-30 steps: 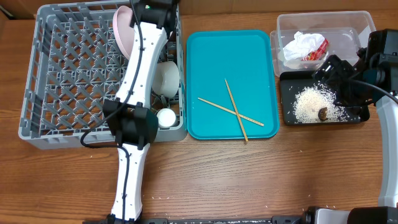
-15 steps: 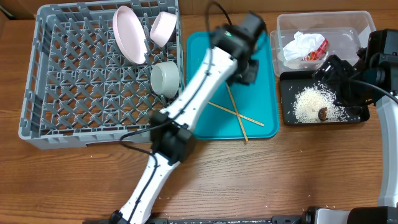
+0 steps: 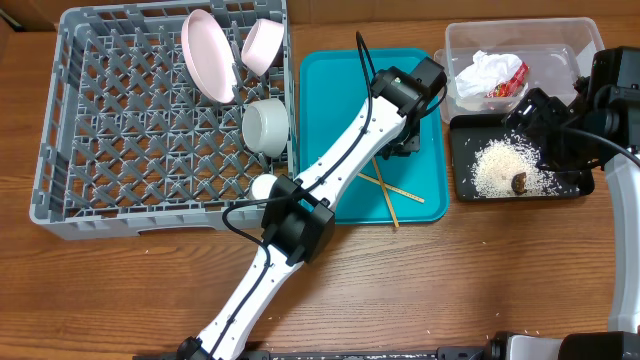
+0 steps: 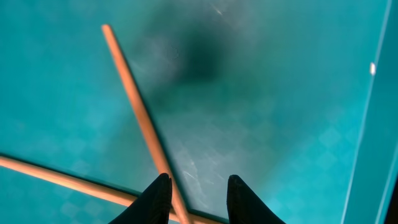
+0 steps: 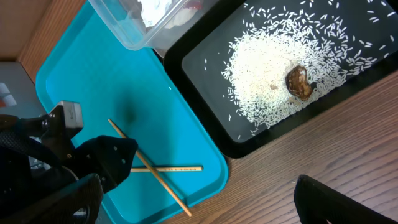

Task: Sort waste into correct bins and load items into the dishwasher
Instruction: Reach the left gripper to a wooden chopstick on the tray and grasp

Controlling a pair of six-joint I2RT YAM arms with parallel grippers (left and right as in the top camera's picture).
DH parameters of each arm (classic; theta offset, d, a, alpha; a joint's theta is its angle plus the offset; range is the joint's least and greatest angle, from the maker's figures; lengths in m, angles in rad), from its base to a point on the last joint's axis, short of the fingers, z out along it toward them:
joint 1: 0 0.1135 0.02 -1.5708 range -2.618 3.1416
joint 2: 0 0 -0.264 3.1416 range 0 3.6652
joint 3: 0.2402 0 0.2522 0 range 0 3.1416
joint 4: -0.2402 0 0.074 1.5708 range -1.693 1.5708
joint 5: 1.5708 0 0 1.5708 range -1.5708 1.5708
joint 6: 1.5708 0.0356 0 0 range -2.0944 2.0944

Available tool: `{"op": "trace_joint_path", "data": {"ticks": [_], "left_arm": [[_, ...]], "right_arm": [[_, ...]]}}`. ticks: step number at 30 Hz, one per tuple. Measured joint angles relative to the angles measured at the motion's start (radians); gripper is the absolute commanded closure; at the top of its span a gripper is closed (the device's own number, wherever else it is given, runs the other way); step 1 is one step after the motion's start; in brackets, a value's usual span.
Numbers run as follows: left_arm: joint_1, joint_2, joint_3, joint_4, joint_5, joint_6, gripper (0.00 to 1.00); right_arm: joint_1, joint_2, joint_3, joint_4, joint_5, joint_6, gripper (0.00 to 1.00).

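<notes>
I should use my left gripper to take the upper chopstick (image 3: 391, 209) to the grey rack first, because one chopstick lies across the other chopstick (image 3: 383, 184) on the teal tray.
Two wooden chopsticks (image 3: 402, 193) lie crossed on the teal tray (image 3: 340, 100). My left gripper (image 3: 400, 142) is open and low over them. In the left wrist view its fingers (image 4: 196, 190) straddle one chopstick (image 4: 140, 112) just above the crossing. My right gripper (image 3: 545, 135) is wide open and empty (image 5: 199, 202) by the black tray (image 3: 463, 135), which holds rice (image 3: 495, 165) and a brown lump (image 3: 519, 182). The clear tub (image 3: 560, 40) holds the napkin (image 3: 485, 70) and red wrapper (image 3: 510, 83). The grey rack (image 3: 60, 120) holds the plate (image 3: 205, 55), two bowls (image 3: 262, 45) (image 3: 267, 125) and the cup (image 3: 265, 186).
The left arm stretches diagonally from the front edge over the rack's right corner to the teal tray. The teal tray's rim stands close to the black tray (image 5: 205, 134). The rice grains lie in the black tray.
My left arm has swung from the rack over to the teal tray and come down over the chopsticks. The right arm has not moved.
</notes>
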Motion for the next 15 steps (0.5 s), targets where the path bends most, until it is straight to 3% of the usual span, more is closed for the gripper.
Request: {"op": "trace_joint_path", "data": {"ticks": [1, 9, 12, 14, 15], "left_arm": [[0.003, 0.0, 0.0, -0.003, -0.008, -0.005, 0.6], [0.029, 0.0, -0.015, -0.03, -0.031, -0.038, 0.51], [0.027, 0.001, -0.08, -0.013, 0.002, -0.055, 0.51], [0.027, 0.003, -0.123, 0.012, 0.021, -0.06, 0.56], [0.027, 0.006, -0.145, 0.023, 0.036, -0.063, 0.64]], "right_arm": [[0.0, 0.0, 0.0, 0.0, 0.0, 0.0, 0.0], [0.0, 0.0, 0.0, 0.0, 0.0, 0.0, 0.0], [0.0, 0.0, 0.0, 0.0, 0.0, 0.0, 0.0], [0.0, 0.0, 0.0, 0.0, 0.0, 0.0, 0.0], [0.0, 0.0, 0.0, 0.0, 0.0, 0.0, 0.0]]}}
